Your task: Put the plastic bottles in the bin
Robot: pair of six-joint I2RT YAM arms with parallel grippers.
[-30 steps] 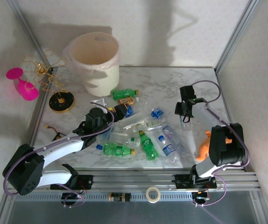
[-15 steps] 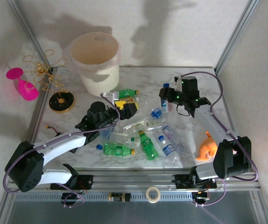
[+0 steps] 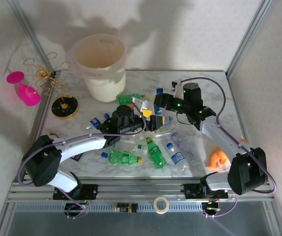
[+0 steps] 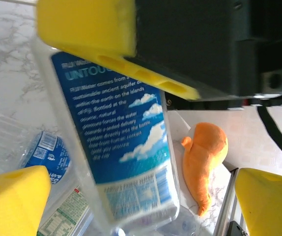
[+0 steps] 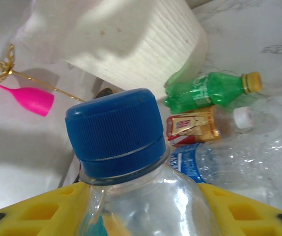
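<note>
My left gripper should grab the bottle's lower body (image 4: 124, 152) and bring the bottle to the bin, because my right gripper is holding the blue-capped bottle far from the bin (image 3: 100, 64).
My right gripper (image 3: 161, 102) is shut on a clear bottle with a blue cap (image 5: 114, 130) and blue label (image 4: 116, 137), held above the middle of the table. My left gripper (image 3: 151, 120) stands open around that bottle's lower body, its yellow fingers (image 4: 13, 199) wide on both sides. The cream bin (image 3: 104, 86) stands at the back left, apart from both grippers. Several bottles lie on the marble: green ones (image 3: 124, 157) (image 3: 155, 153), a clear one (image 3: 178, 156), and a green (image 5: 210, 88) and a copper-brown one (image 5: 195, 125) near the bin.
An orange toy (image 3: 218, 158) lies at the right front edge by the right arm. A pink wine glass (image 3: 24, 88) and a gold wire stand on a black disc (image 3: 65, 106) sit at the left. Frame posts border the table.
My right arm has swung left with the bottle from the right side to the table's middle. My left arm has reached right and brought its open fingers around that bottle.
</note>
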